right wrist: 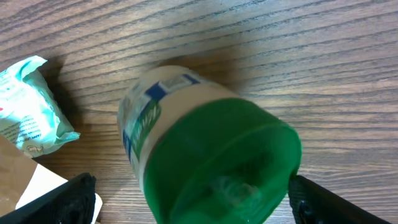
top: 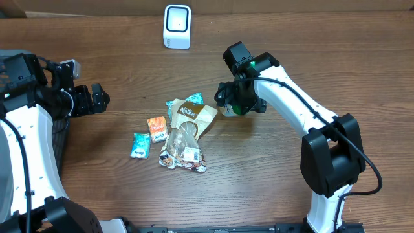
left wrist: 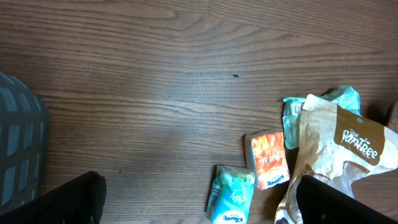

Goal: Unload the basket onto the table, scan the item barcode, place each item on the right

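Observation:
My right gripper needs to set the jar upright, as it leans with its base (top: 227, 111) toward the pile, then back away and come down over its green lid (right wrist: 222, 163).
A jar with a green lid and a white-and-blue label (right wrist: 211, 143) lies tilted on the table, and in the overhead view the jar (top: 228, 109) sits just right of the pile. My right gripper (right wrist: 186, 199) is open and straddles its lid end; the right finger is close against the lid and the left finger stands apart. The right gripper (top: 237, 102) hangs directly over it. The white scanner (top: 177, 26) stands at the table's back edge. My left gripper (top: 97, 98) is open and holds nothing, far left of the pile; in its wrist view the pile shows at the lower right.
A pile lies mid-table: a brown paper bag (top: 191, 120), a teal packet (top: 174, 105) behind it, an orange tissue pack (top: 157, 127) and a teal tissue pack (top: 140, 145). A dark mesh basket (left wrist: 18, 143) stands at the far left.

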You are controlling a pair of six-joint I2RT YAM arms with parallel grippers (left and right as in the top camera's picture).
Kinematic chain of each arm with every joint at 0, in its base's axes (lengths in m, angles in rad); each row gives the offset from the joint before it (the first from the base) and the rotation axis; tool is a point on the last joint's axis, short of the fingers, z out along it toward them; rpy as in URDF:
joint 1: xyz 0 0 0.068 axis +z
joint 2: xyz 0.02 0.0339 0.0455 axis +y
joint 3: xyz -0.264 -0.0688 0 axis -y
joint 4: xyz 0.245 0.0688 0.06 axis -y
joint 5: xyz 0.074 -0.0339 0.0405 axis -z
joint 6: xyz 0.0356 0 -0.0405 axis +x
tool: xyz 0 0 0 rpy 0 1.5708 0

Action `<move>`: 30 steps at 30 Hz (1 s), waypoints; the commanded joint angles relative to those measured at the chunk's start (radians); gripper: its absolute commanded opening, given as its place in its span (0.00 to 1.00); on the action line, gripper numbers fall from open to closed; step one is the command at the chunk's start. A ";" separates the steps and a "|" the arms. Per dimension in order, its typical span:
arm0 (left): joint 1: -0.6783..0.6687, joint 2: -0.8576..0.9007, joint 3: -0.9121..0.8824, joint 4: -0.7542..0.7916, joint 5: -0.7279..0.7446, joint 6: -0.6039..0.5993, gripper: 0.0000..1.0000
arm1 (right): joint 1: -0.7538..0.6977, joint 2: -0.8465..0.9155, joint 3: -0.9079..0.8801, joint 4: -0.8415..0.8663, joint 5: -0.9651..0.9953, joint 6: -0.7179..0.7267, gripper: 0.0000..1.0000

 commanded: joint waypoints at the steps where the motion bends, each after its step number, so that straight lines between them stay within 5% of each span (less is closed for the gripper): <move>1: -0.006 -0.002 0.020 0.001 0.014 0.022 1.00 | 0.003 0.005 0.062 -0.013 -0.014 -0.043 0.97; 7: -0.006 -0.002 0.020 0.001 0.014 0.022 1.00 | 0.005 0.005 0.160 -0.024 -0.068 -0.135 0.97; 18: -0.006 -0.002 0.020 0.001 0.015 0.022 1.00 | 0.025 0.029 0.096 0.064 0.030 0.277 0.86; 27: -0.006 -0.002 0.020 0.001 0.014 0.022 1.00 | 0.031 0.084 0.082 0.060 0.057 0.286 0.86; 30: -0.006 -0.002 0.020 0.001 0.015 0.022 1.00 | 0.031 0.084 0.082 0.058 0.068 0.245 0.79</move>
